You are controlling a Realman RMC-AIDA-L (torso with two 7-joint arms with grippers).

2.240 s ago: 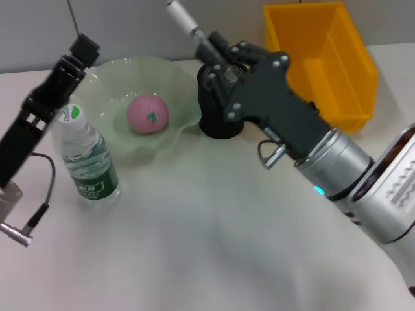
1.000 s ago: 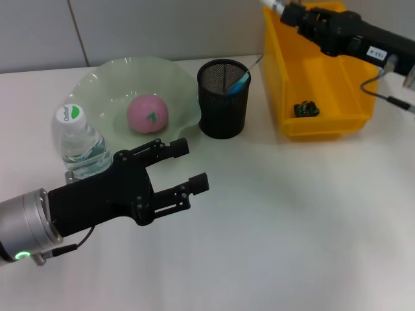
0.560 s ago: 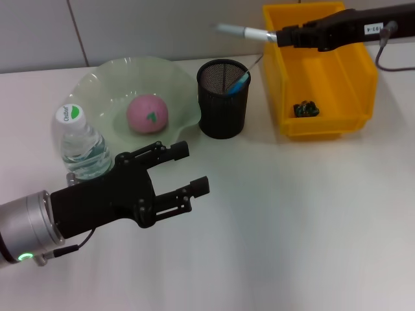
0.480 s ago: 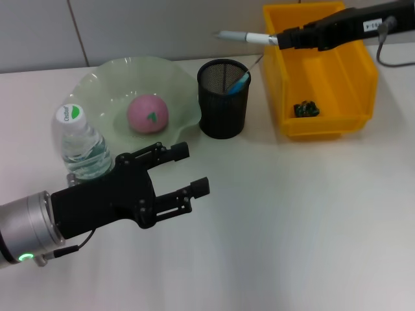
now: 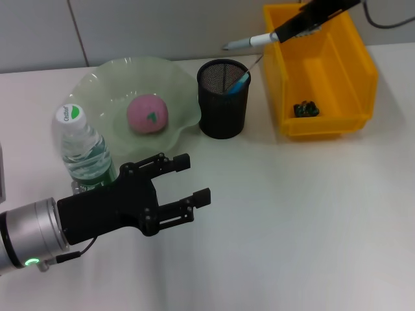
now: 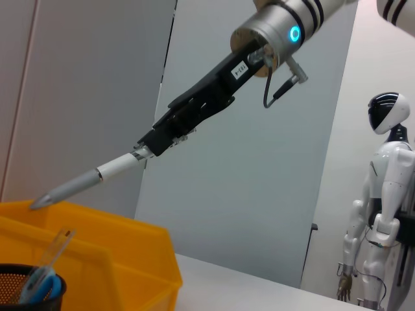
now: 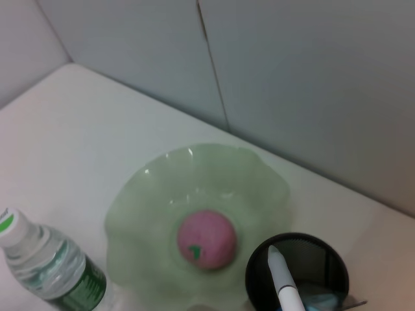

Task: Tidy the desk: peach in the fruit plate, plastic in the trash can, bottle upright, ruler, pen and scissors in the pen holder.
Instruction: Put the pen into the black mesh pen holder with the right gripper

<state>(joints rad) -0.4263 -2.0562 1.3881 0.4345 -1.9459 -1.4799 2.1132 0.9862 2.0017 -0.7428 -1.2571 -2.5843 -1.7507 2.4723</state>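
Observation:
I keep lowering the pen with my right gripper while the pen's grey tip (image 5: 235,45) slants down over the pen holder's opening (image 5: 218,76), until the tip is deep inside, and then let go.
My right gripper (image 5: 283,34) is shut on a grey and white pen (image 5: 249,41), held slanted with its tip above the black mesh pen holder (image 5: 223,98). In the left wrist view, the pen (image 6: 84,185) points down toward the holder (image 6: 26,291). Blue-handled scissors (image 5: 240,81) and a clear ruler (image 5: 255,65) stand in the holder. A pink peach (image 5: 147,113) lies in the green fruit plate (image 5: 175,78). The bottle (image 5: 84,152) stands upright beside the plate. Dark crumpled plastic (image 5: 305,109) lies in the yellow trash can (image 5: 363,71). My left gripper (image 5: 194,176) hovers open over the table's front.
The right wrist view looks down on the plate (image 7: 142,194), peach (image 7: 207,238), holder (image 7: 324,259) and bottle (image 7: 45,265). A grey wall runs behind the table. A white humanoid robot (image 6: 382,207) stands far off in the left wrist view.
The right gripper has swung the pen over the pen holder. The left gripper has moved well down and toward the front edge, still open.

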